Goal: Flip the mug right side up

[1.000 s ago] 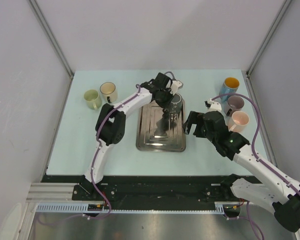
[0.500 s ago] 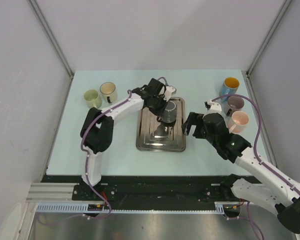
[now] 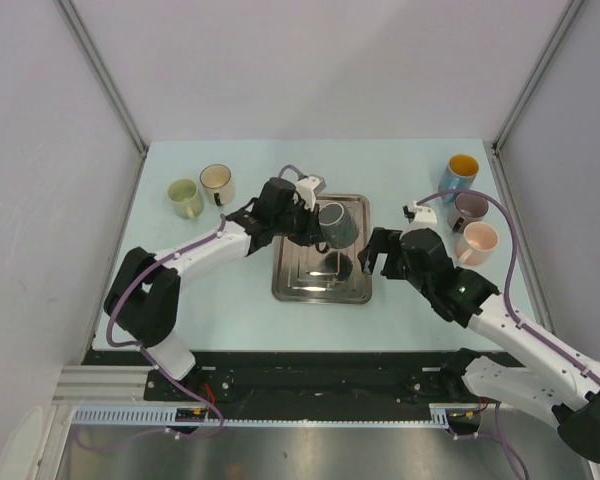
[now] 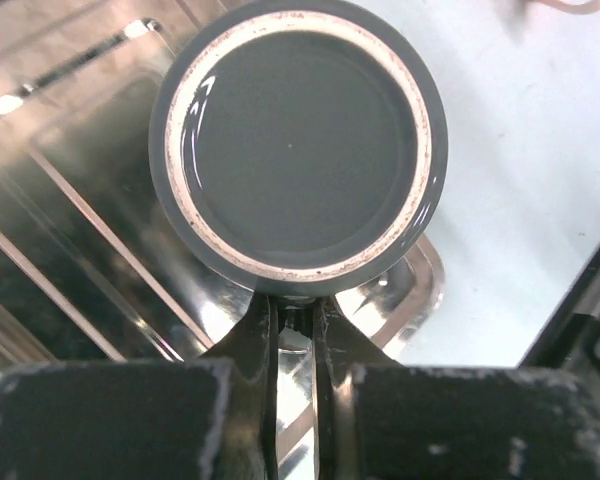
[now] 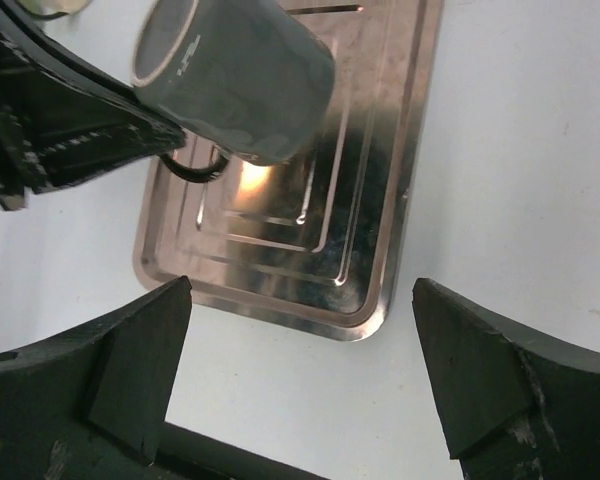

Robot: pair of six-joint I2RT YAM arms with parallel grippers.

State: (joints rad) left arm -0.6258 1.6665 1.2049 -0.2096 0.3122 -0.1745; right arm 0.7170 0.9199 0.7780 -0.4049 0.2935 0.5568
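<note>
I can see the dark grey mug's handle (image 5: 202, 175) sticking out past my left gripper, so I should keep moving my right gripper to the handle's free part (image 3: 322, 249) until its fingers straddle that part.
The dark grey mug (image 3: 338, 224) hangs tilted on its side above the steel tray (image 3: 300, 285). My left gripper (image 3: 315, 232) is shut on the mug's handle. In the left wrist view the mug's round base with its pale foot ring (image 4: 298, 140) faces the camera, and my fingers (image 4: 252, 345) pinch the handle just under it. In the right wrist view the mug (image 5: 240, 80) floats over the tray (image 5: 380, 250). My right gripper (image 5: 300, 290) is open and empty, just off the tray's right edge (image 3: 377, 250).
A green mug (image 3: 184, 197) and a cream mug (image 3: 217, 182) stand upright at the back left. A blue mug with a yellow inside (image 3: 460, 172), a purple mug (image 3: 470, 208) and a pink mug (image 3: 477, 241) stand at the right, behind my right arm.
My left arm has drawn back to the left and nearer, holding the mug by its handle. The mug has gone from standing over the tray's far end to tilted on its side. My right arm barely moved.
</note>
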